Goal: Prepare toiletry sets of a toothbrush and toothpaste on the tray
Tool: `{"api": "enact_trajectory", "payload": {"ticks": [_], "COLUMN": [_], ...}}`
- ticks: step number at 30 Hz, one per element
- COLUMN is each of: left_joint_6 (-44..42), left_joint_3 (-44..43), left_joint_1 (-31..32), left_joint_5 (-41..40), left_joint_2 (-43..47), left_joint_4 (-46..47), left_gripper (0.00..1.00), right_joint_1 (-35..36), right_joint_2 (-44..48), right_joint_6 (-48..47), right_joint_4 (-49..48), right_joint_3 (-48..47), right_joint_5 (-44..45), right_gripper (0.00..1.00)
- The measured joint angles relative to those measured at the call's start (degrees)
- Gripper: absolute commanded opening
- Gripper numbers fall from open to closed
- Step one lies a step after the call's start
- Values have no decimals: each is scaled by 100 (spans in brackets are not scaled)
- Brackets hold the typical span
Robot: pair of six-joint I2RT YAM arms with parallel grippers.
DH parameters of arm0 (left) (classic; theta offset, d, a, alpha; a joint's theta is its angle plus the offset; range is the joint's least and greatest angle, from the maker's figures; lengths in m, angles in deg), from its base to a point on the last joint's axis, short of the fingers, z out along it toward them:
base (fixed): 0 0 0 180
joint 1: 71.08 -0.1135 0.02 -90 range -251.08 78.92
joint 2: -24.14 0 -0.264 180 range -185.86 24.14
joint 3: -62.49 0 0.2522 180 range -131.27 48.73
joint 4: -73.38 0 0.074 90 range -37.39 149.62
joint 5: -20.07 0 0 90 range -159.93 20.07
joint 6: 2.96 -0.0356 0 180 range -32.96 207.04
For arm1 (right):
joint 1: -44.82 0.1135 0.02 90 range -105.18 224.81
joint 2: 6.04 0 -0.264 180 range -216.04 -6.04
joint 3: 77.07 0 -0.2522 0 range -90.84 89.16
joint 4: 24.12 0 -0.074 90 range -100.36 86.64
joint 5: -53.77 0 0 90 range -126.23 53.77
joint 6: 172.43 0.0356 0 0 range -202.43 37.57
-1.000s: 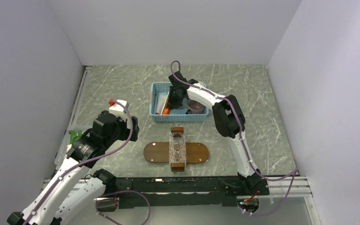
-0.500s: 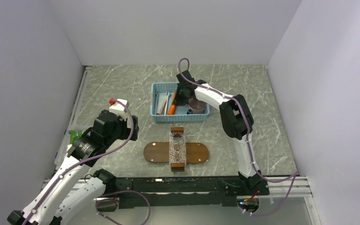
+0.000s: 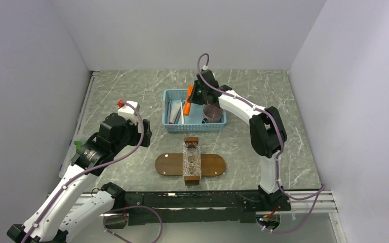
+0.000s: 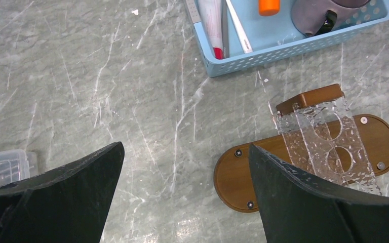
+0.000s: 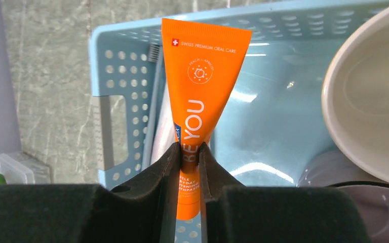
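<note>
I keep moving my open left gripper toward the cap until its fingers close around the cap, because the toothpaste's cap end (image 3: 186, 111) sticks out free past my right gripper.
The toothpaste (image 5: 202, 86), a bright-orange tube, is held roughly level by my right gripper (image 5: 188, 152), which is shut around its middle above the light-blue basket (image 5: 126, 71). In the top view the toothpaste (image 3: 188, 99) hangs over the basket's far side (image 3: 169, 126). The tray (image 3: 215, 165), a dark-brown oval board, lies in front of the basket with a clear holder (image 3: 191, 161) across it. My left gripper (image 4: 185, 192) is open and empty above the table, left of the tray (image 4: 240, 174). A white tube (image 4: 211, 20) and a thin white stick (image 4: 237, 33) lie in the basket.
A grey mug (image 3: 212, 112) sits in the basket's right part and shows at the lower right of the right wrist view (image 5: 370, 91), below a larger cream-lined mug. A clear plastic box (image 4: 2, 167) and a green item (image 3: 79, 147) lie at the table's left edge. Walls close three sides.
My right gripper has lifted the toothpaste out of the basket and moved it up and towards the far side. The left arm has shifted only slightly.
</note>
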Motion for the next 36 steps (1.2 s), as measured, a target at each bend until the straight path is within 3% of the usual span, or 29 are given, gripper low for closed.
{"api": "enact_trajectory", "payload": {"ticks": [13, 20, 27, 36], "left_joint_6": [2, 13, 70, 433], "left_joint_3": [-282, -334, -468, -533], "left_joint_1": [0, 0, 0, 0], "left_joint_5": [636, 898, 1224, 1956], "left_joint_2": [-262, -420, -490, -551], "left_joint_4": [142, 247, 352, 743], "left_gripper": [99, 99, 99, 99], "right_joint_1": [0, -2, -2, 0], "right_joint_2": [1399, 1510, 1775, 3045], "right_joint_6": [-553, -680, -693, -695], "right_joint_4": [-1001, -1287, -1443, -1746], "right_joint_3": [1051, 1108, 1436, 1803], "right_joint_5": [-267, -380, -881, -1670], "right_gripper": [0, 0, 0, 0]}}
